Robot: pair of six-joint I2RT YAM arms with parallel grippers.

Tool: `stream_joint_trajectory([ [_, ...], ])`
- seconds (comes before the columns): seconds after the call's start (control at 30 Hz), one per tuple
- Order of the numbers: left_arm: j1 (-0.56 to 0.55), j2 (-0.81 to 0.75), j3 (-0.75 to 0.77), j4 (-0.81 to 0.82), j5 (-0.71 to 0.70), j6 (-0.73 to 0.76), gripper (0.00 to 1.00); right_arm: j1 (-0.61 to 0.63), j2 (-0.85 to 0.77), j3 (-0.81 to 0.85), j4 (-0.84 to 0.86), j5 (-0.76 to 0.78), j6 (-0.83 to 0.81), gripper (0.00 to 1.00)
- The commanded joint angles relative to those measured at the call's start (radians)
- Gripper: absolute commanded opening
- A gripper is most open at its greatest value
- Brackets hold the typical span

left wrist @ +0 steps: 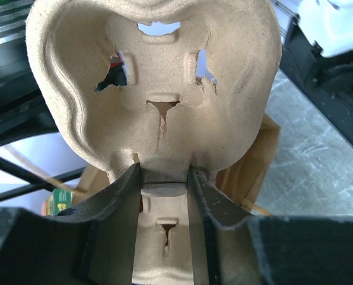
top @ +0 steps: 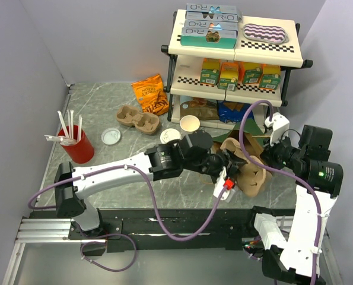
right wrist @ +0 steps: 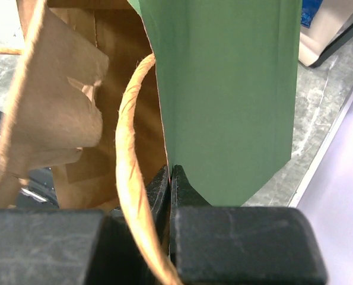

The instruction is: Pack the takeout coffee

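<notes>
The carrier's end (top: 251,181) sticks out over the rim of the leaning paper bag, so the robot's left gripper should move back and line the carrier up above the bag's opening (right wrist: 115,127) before lowering it.
Two small cream paper cups stand side by side in front of the shelf, one (top: 190,123) further back and one (top: 170,135) nearer; only the nearer one has a white lid on. A round white lid (top: 111,136) lies flat to their left. My left gripper (top: 222,164) is shut on a brown pulp carrier (top: 251,178). In the left wrist view the fingers (left wrist: 120,202) clamp the carrier's (left wrist: 158,77) middle ridge. My right gripper (top: 270,153) is shut on the rim of a brown-and-green paper bag (top: 242,144). In the right wrist view the bag's green wall (right wrist: 229,89) is pinched in the gripper (right wrist: 171,173).
A second pulp carrier (top: 137,119) and an orange snack bag (top: 151,94) lie at the back centre. A red cup with straws (top: 76,146) stands at the left. A three-tier shelf (top: 235,53) with boxes and cartons stands at the back right.
</notes>
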Motion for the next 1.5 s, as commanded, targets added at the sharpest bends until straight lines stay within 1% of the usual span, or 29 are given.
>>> stream_joint_trajectory([
  [0.0,-0.018,-0.022,-0.038,0.049,-0.015,0.114,0.01,0.020,-0.002,0.007,-0.172,-0.036,-0.027,0.00],
  [0.1,-0.018,-0.025,-0.042,0.056,-0.011,0.132,0.01,0.026,0.007,-0.006,-0.161,-0.033,-0.021,0.00],
  [0.17,-0.016,-0.041,-0.061,0.105,0.020,0.108,0.01,0.031,0.013,-0.012,-0.150,-0.033,-0.013,0.00],
  [0.27,-0.007,-0.034,-0.032,0.095,0.078,0.039,0.01,0.042,0.027,-0.018,-0.142,-0.028,-0.010,0.00],
  [0.4,0.010,-0.026,0.010,0.130,0.130,-0.165,0.01,0.059,0.042,-0.026,-0.139,-0.008,-0.013,0.00],
  [0.5,0.008,-0.043,-0.007,0.165,0.109,-0.216,0.01,0.065,0.041,-0.041,-0.132,0.018,-0.015,0.00],
  [0.6,0.016,-0.087,-0.059,0.219,0.092,-0.253,0.01,0.069,0.039,-0.055,-0.126,0.032,-0.012,0.00],
  [0.63,0.017,-0.107,-0.079,0.222,0.092,-0.268,0.01,0.071,0.039,-0.058,-0.126,0.035,-0.012,0.00],
  [0.8,0.033,-0.156,-0.082,0.210,0.118,-0.352,0.01,0.074,0.035,-0.079,-0.116,0.064,-0.016,0.00],
  [0.9,0.033,-0.204,-0.148,0.224,0.111,-0.343,0.01,0.077,0.029,-0.076,-0.115,0.061,-0.016,0.00],
  [0.93,0.034,-0.215,-0.164,0.260,0.108,-0.337,0.01,0.080,0.027,-0.075,-0.113,0.058,-0.006,0.00],
  [1.0,0.031,-0.219,-0.174,0.250,0.115,-0.293,0.01,0.089,0.025,-0.075,-0.113,0.044,0.007,0.00],
  [1.1,0.031,-0.180,-0.156,0.238,0.105,-0.239,0.01,0.097,0.021,-0.082,-0.116,0.022,0.025,0.00],
  [1.27,0.033,-0.126,-0.176,0.282,0.078,-0.113,0.01,0.099,0.015,-0.075,-0.135,0.015,0.024,0.00],
  [1.4,0.031,-0.088,-0.168,0.245,0.088,-0.073,0.01,0.099,0.012,-0.073,-0.139,0.005,0.030,0.00],
  [1.47,0.030,-0.065,-0.159,0.199,0.062,-0.043,0.01,0.100,0.010,-0.082,-0.142,-0.001,0.028,0.00],
])
